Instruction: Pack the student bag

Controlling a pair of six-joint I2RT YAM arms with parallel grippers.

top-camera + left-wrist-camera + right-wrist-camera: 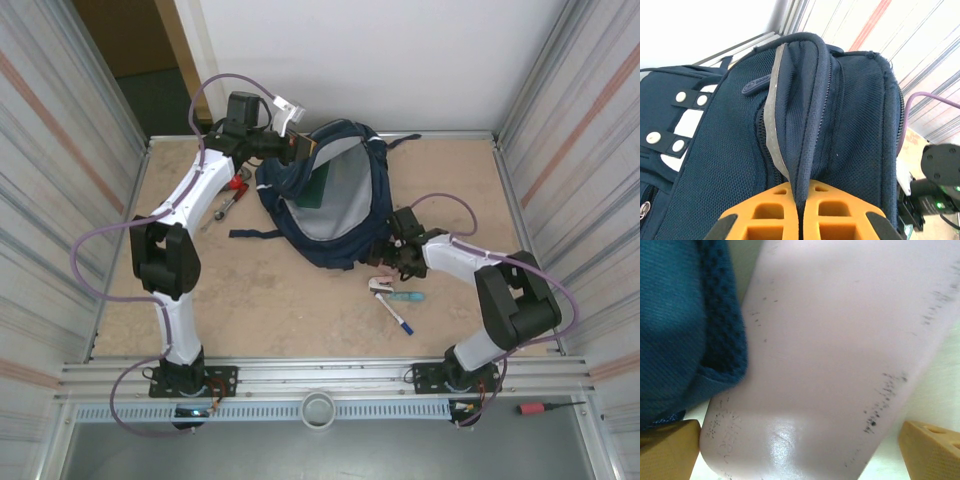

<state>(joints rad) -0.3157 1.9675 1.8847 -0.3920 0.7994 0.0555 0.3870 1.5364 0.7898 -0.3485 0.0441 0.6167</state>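
Observation:
The pale pink object (822, 355) is lapped by the bag fabric (722, 352) on just one edge, so I expect it will slip free at once when I lift it.
The student bag (340, 225), a big navy backpack, lies on the table with its main compartment gaping and grey lining showing. A green book (321, 186) sits inside. My left gripper (300, 148) is at the bag's far left rim. In the left wrist view its orange fingers (765, 215) are shut on a fold of the bag's zipper edge (805, 125). My right gripper (392, 258) is at the bag's near right edge. It stands open, its fingers (670, 450) either side of a pale pink object (840, 340), with bag fabric (675, 315) beside it.
A blue pen (397, 314) and a teal item (410, 296) lie on the table near the right gripper. A red-handled tool (238, 183) and a second red tool (226, 208) lie left of the bag. Metal walls enclose the table on both sides.

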